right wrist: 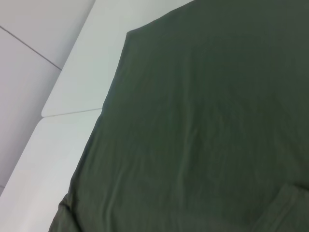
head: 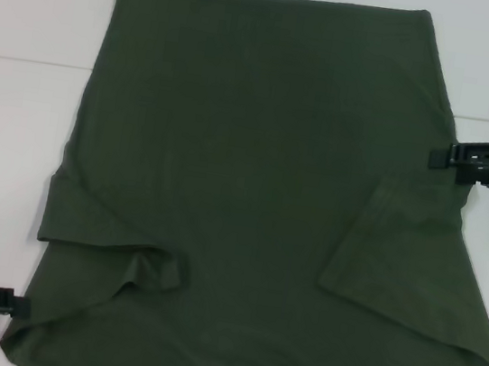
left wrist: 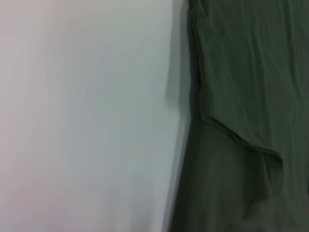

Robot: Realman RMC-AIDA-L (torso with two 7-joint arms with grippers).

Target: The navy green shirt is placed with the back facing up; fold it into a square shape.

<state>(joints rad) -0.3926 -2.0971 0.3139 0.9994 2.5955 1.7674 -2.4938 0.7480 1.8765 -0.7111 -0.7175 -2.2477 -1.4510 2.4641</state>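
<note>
I expect the shirt's near end to sag in the middle when I raise its sides and fold it over, since soft creases [head: 153, 270] ripple the folded sleeve.
The navy green shirt [head: 253, 184] lies flat on the white table [head: 17, 115], plain side up, and no lettering shows. Both short sleeves are folded inward: one lies as a flap [head: 118, 238] near the lower left, the other [head: 399, 250] at the lower right. My left gripper [head: 14, 319] is open low at the near left, just outside the shirt's corner and holding nothing. My right gripper [head: 439, 159] sits at the shirt's right edge, about mid-height, its tip over the cloth. The left wrist view shows the shirt's edge and the sleeve flap [left wrist: 241, 140]. The right wrist view shows the smooth shirt body [right wrist: 203, 125].
Bare white table [right wrist: 63, 145] runs along both sides of the shirt and beyond its far hem. A seam line [head: 25, 58] crosses the surface at the far left. The shirt's near end runs past the bottom of the head view.
</note>
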